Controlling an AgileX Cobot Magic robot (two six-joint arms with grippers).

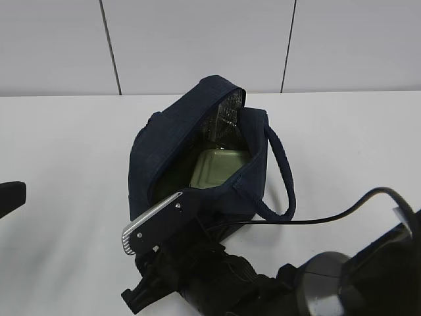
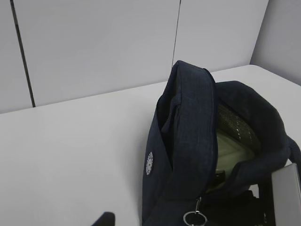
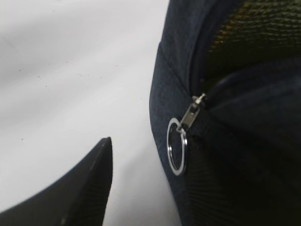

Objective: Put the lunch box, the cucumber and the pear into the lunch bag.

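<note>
The lunch bag's opening (image 1: 209,153) should close up to its far corner when I pull the zipper ring, because the slider (image 3: 192,113) is at the near end, which gapes open.
The navy lunch bag (image 1: 197,151) stands open in the middle of the table, its lid flap raised and silvery lining showing. The lunch box (image 1: 217,168) with its sage-green lid lies inside. It also shows in the left wrist view (image 2: 233,148). Cucumber and pear are not visible. My right gripper (image 1: 172,201) is at the bag's near left corner. In the right wrist view it (image 3: 155,188) is open, one finger (image 3: 84,188) left of the bag and the zipper ring (image 3: 178,146) just ahead. My left gripper (image 2: 106,219) is left of the bag, away from it, and empty.
The bag's strap handle (image 1: 279,171) loops out to the right. A black cable (image 1: 342,210) runs from my right gripper through the air along the arm. The white wall stands behind the table. The zipper ring also shows in the left wrist view (image 2: 194,218).
</note>
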